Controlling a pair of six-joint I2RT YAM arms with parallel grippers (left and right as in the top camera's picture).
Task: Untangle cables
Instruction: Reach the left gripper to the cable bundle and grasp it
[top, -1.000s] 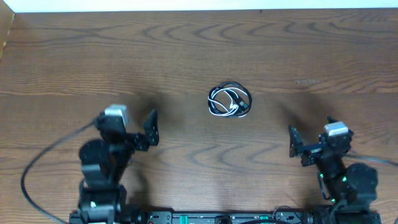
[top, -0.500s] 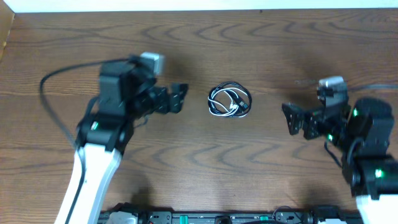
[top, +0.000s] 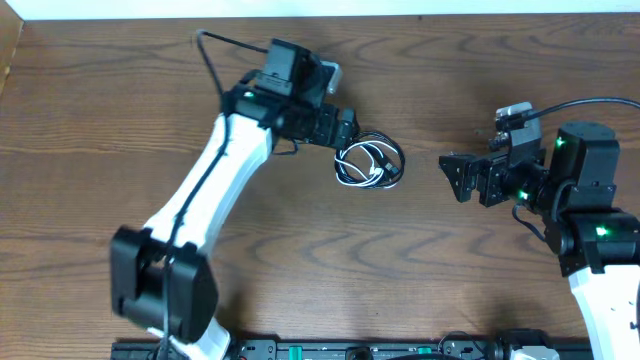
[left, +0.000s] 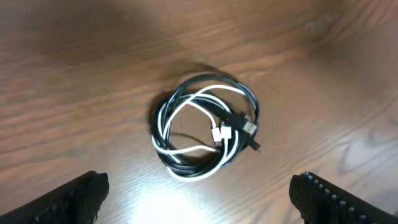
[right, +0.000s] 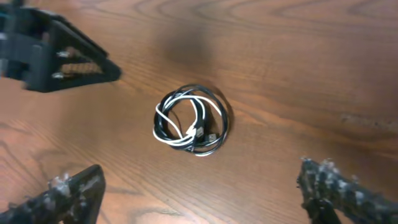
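White and black cords (left: 164, 119) twist through each other around the ring. The whole coil (left: 205, 129) will come up in one bundle when I pick it up.
The cables (top: 370, 162) lie in one small coil on the middle of the wooden table, white and black cords wound together with plug ends inside the ring. My left gripper (top: 346, 129) hovers just left of the coil, open and holding nothing. In the left wrist view the cables (left: 225, 132) sit ahead of the left gripper (left: 199, 196), whose fingers stand far apart. My right gripper (top: 455, 176) is open, a short way right of the coil. The right wrist view shows the cables (right: 198, 130) ahead of the right gripper (right: 202, 190), apart from it.
The left arm's white link (top: 205, 195) stretches diagonally across the left half of the table. Its thick black wire (top: 212, 52) loops up near the back. The table's left edge (top: 8, 60) and a front rail (top: 330, 350) bound the surface. The left gripper's body (right: 56, 56) shows in the right wrist view.
Both arms have risen from the front edge and reached toward the coil. The left gripper swung right up to its left side; the right moved inward. The coil has not moved.
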